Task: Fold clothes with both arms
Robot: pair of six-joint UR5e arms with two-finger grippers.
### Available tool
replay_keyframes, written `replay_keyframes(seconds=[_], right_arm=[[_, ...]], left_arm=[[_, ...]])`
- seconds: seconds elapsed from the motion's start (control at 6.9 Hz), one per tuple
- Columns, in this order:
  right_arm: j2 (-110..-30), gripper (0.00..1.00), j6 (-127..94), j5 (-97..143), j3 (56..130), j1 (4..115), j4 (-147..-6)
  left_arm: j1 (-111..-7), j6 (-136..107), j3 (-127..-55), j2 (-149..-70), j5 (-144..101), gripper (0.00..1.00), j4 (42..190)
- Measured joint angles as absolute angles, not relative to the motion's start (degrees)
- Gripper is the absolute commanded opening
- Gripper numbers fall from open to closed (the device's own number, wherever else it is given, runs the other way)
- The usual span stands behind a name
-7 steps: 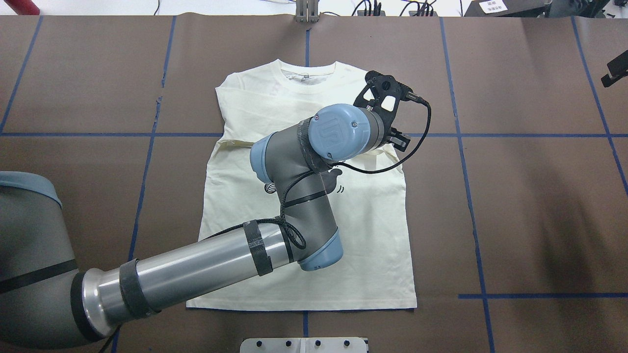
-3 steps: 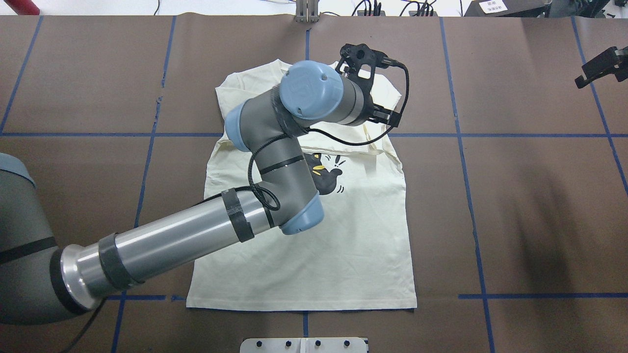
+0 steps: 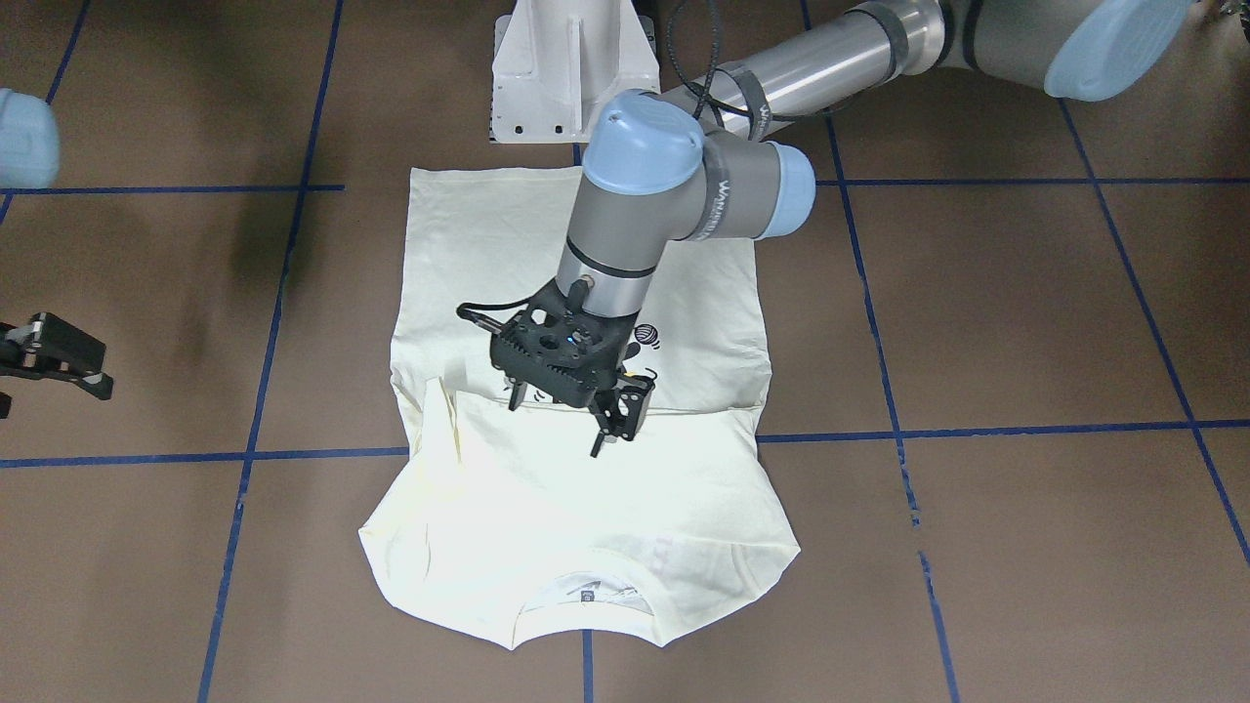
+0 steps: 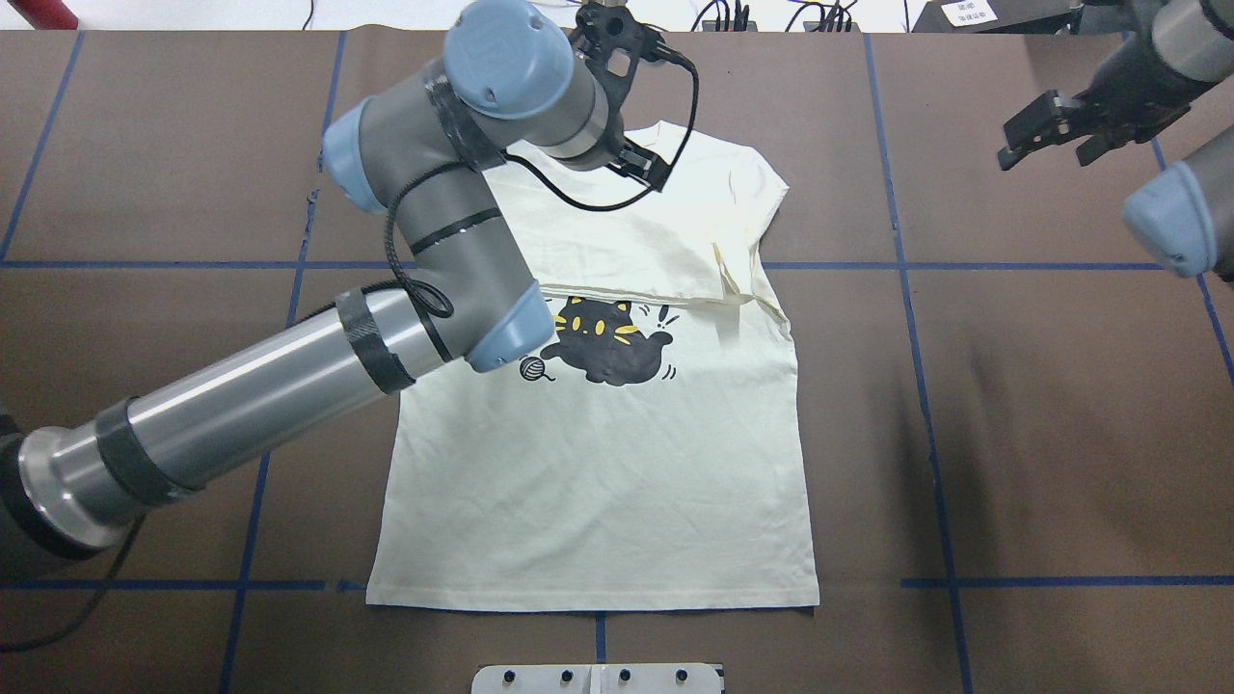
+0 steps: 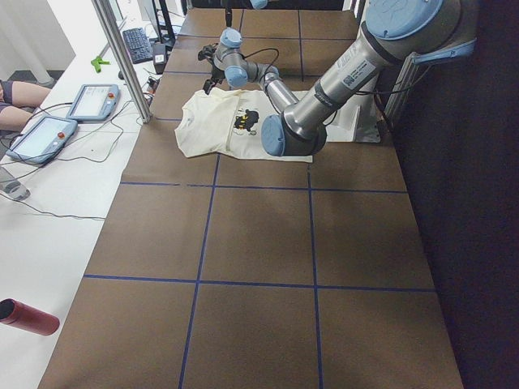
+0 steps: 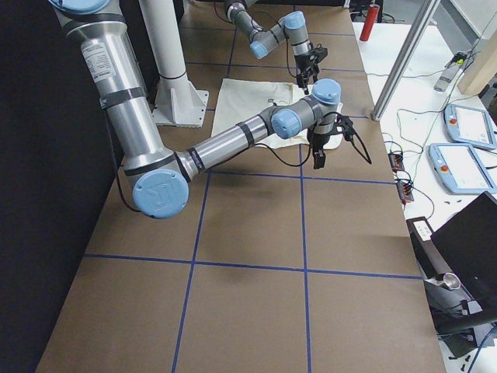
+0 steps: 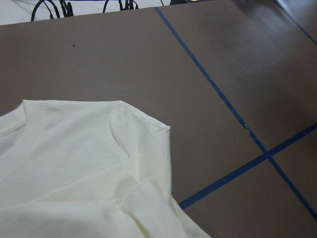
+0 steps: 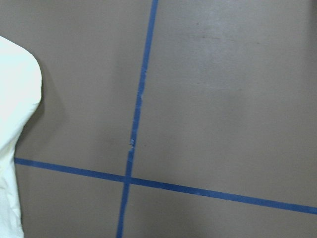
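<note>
I will lift the shirt's hem (image 3: 492, 174) with both grippers only after my right gripper has spread the folded sleeve's (image 3: 586, 492) end flat, as that end is still bunched up; the cream shirt will then be folded to about half its length, covering the cat print.
The cream shirt (image 4: 598, 482) lies flat on the brown table, collar at the far side, with its black cat print (image 4: 607, 342) facing up. Both sleeves are folded in across the chest as a plain cream band (image 3: 586, 488). My left gripper (image 4: 648, 164) (image 3: 617, 422) hovers over that folded band near the collar, open and holding nothing. My right gripper (image 4: 1041, 135) (image 3: 83, 366) hangs open and empty above bare table, well off the shirt's right side. The left wrist view shows the shirt's shoulder (image 7: 74, 163); the right wrist view catches only a shirt edge (image 8: 15, 99).
The white pedestal base (image 3: 566, 73) stands at the near table edge behind the hem. Blue tape lines (image 4: 906, 265) grid the brown table. A side bench holds teach pendants (image 5: 89, 101), cables and a red bottle (image 5: 28, 316). A metal post (image 5: 122, 57) rises at the far edge.
My left arm has swung left and toward the collar, uncovering the cat print. The right gripper has come in from the right edge toward the table.
</note>
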State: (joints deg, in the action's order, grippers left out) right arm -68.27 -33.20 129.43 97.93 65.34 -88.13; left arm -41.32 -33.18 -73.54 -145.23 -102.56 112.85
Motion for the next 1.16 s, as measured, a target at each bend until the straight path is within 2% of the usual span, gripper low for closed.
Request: replay_keyframes(seconds=[0.14,0.58,1.16], right_arm=[[-65.55,0.94,-39.05,125.12,98.07,60.82,-88.19],[-60.16,0.71,-44.68,111.92,98.21,48.05,-89.14],[-54.84,0.57,-44.87,99.92,95.57,36.92,-92.95]], left_arm=[[-44.82,-27.8,-75.04,-141.84,-104.06,1.0,111.48],[-51.3,-17.0,-78.02,-135.76,-106.94,1.0,111.3],[-51.93,-17.1,-82.27,-133.52,-107.66,1.0,111.25]])
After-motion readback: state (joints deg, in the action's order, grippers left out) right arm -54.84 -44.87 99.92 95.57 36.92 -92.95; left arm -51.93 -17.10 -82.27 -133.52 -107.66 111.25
